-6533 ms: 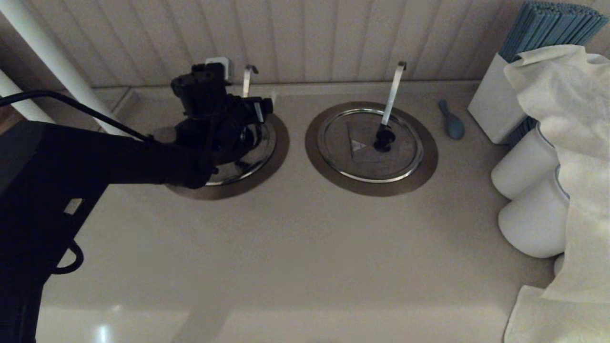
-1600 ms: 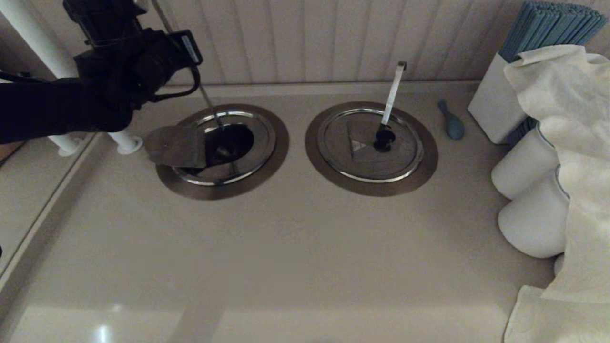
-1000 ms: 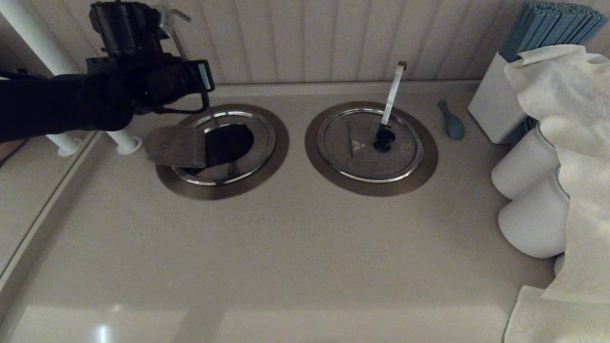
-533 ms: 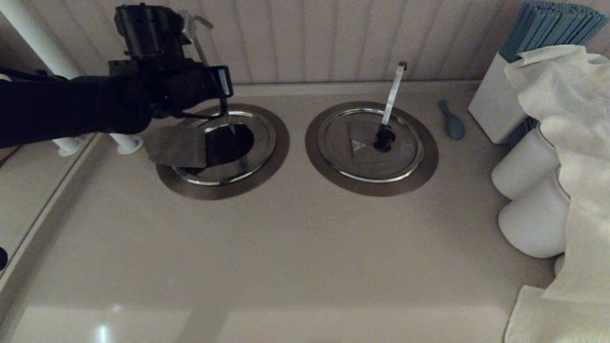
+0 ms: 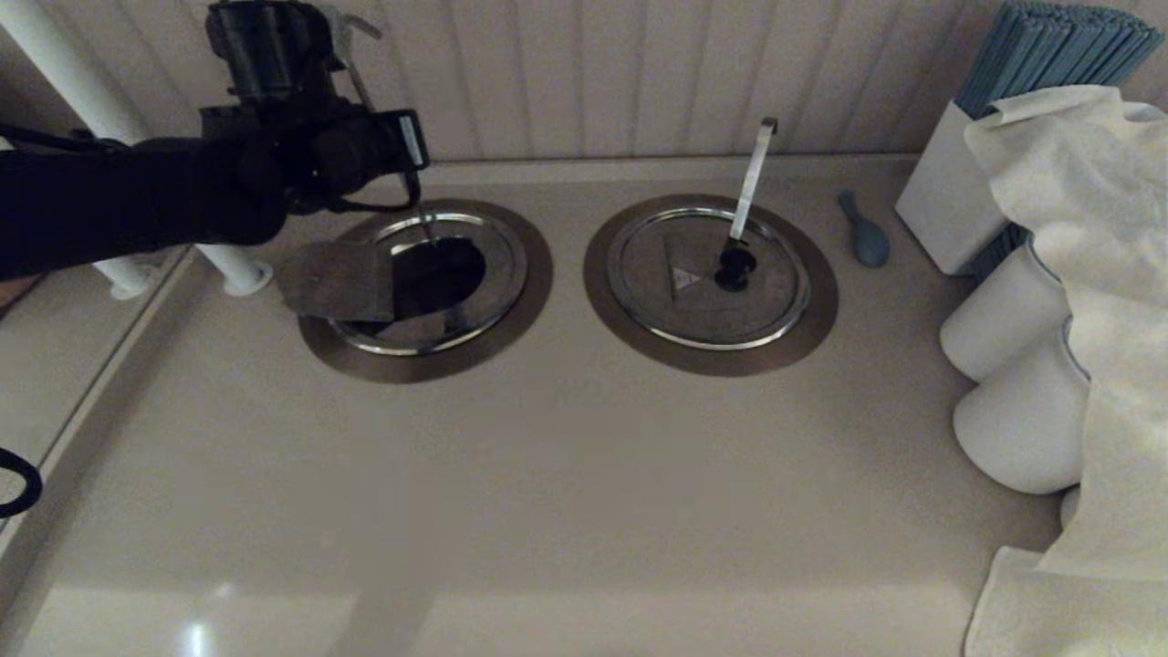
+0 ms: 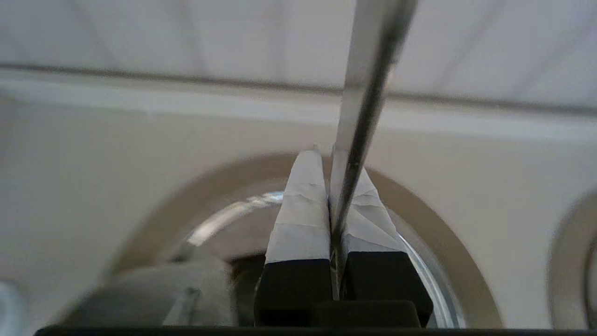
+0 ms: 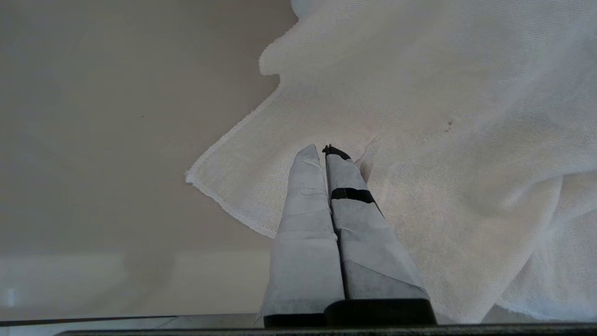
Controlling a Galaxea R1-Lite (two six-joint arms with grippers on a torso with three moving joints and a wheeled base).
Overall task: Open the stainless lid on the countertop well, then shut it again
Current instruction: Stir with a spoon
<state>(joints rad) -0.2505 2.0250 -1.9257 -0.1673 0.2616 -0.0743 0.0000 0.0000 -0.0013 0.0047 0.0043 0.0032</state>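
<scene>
Next, my left gripper brings the utensil handle back over the dark hole (image 5: 443, 276), because it is holding the handle above the well's far rim (image 5: 446, 208), too close to the wall.
The stainless lid (image 5: 500, 265) sits on the left countertop well (image 5: 440, 274). Its hinged flap (image 5: 336, 279) is folded back to the left, baring the dark hole. My left gripper (image 5: 394, 153) hangs above the well's far rim, shut on the slim hook-topped utensil handle (image 5: 422, 224), whose lower end dips toward the opening. In the left wrist view the handle (image 6: 371, 70) is pinched between the taped fingers (image 6: 301, 210) of the gripper (image 6: 326, 156), above the steel rim (image 6: 224, 214) and brown collar (image 6: 447, 242). My right gripper (image 7: 321, 151) is parked shut over a white cloth (image 7: 419, 140).
The twin lid (image 5: 707, 278) with the broader slanted handle (image 5: 753, 173) lies shut to the right. A blue spoon (image 5: 867, 233), a white box (image 5: 949, 205), white containers (image 5: 1004, 319) and a draped cloth (image 5: 1086, 228) crowd the right side. White posts (image 5: 233, 265) stand at the left.
The flap, already open 6.5 s ago, still lies open. Over the last half second my left gripper moved up and left with the utensil handle. The right lid has not moved.
</scene>
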